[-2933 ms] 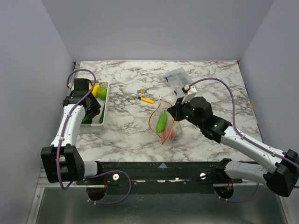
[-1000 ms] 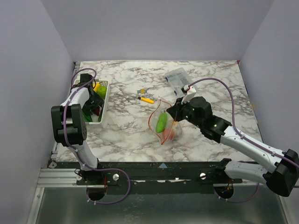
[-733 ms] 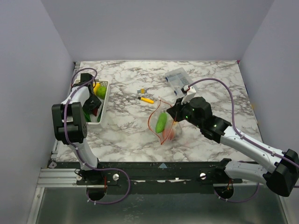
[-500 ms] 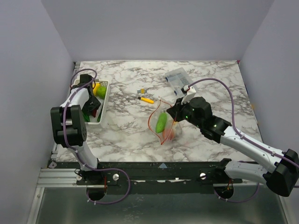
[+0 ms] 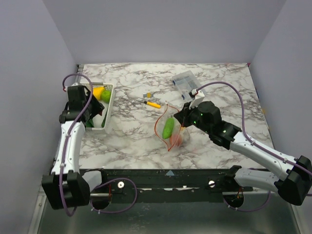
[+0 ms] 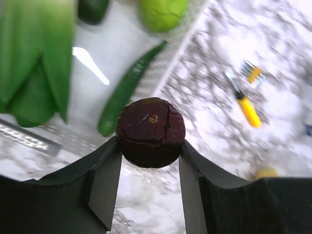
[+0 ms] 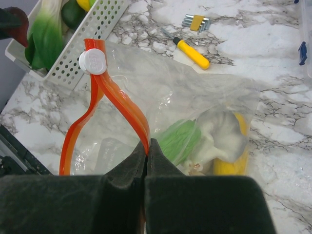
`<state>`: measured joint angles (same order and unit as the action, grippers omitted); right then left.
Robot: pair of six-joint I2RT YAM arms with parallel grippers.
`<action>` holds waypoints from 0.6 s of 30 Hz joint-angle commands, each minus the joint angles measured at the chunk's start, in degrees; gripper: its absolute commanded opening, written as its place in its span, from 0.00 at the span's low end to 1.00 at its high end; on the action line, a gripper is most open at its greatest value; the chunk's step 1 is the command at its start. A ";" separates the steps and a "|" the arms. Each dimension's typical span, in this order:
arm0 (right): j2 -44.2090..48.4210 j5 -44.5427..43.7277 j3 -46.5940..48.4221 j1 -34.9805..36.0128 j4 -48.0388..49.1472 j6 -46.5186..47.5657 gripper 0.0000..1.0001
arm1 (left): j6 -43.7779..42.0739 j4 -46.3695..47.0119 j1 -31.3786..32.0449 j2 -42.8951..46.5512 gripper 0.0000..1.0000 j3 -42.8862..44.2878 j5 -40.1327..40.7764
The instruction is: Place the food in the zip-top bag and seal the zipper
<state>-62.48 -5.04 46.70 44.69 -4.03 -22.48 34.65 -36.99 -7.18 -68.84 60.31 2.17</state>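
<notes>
The robot's right gripper is holding the clear bag's opening [image 5: 168, 126] open, so the left gripper goes on carrying the dark purple fruit until it can let go inside the orange-red zipper [image 5: 172, 138].
My left gripper [image 6: 150, 145] is shut on a dark purple round fruit [image 6: 151, 131] and holds it above the near edge of the white basket [image 6: 112, 53]; in the top view it [image 5: 92, 115] hangs over the basket [image 5: 108, 114]. My right gripper [image 7: 147, 146] is shut on the orange-red zipper [image 7: 117, 102] and holds the mouth of the clear bag [image 7: 195, 97] open and raised. A white slider [image 7: 92, 62] sits at the strip's far end. The bag [image 5: 173, 131] holds a green piece [image 7: 180, 139], a white piece [image 7: 222, 134] and a yellow piece [image 7: 234, 161].
The basket holds a leafy green vegetable [image 6: 34, 53], a green chili [image 6: 124, 92], a lime-green fruit [image 6: 163, 9] and a yellow piece [image 5: 98, 91]. A yellow-handled screwdriver [image 5: 153, 104] and small bits [image 5: 148, 95] lie mid-table. A clear box with blue edges [image 5: 185, 81] sits behind the bag.
My left arm has risen a little over the basket and now holds the dark purple fruit above its near edge. The right arm and bag have not moved.
</notes>
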 commanded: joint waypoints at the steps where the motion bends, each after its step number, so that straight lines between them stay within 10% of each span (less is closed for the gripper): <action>1: 0.20 0.58 1.48 0.41 -1.01 -0.74 0.01 | -1.39 9.50 0.63 10.15 0.10 -7.77 -24.93; 6: 0.76 0.21 1.53 0.40 -1.66 -1.78 0.01 | 5.58 21.68 11.40 16.92 0.07 -13.57 -37.12; 18: 2.08 0.54 2.94 0.41 -1.20 -6.04 0.01 | 8.87 34.01 40.20 17.52 0.06 -14.83 -30.64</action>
<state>-61.63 -5.04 46.85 44.69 -4.62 -26.68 41.71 -9.52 28.08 -49.21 46.46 -29.80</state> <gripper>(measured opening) 0.008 0.469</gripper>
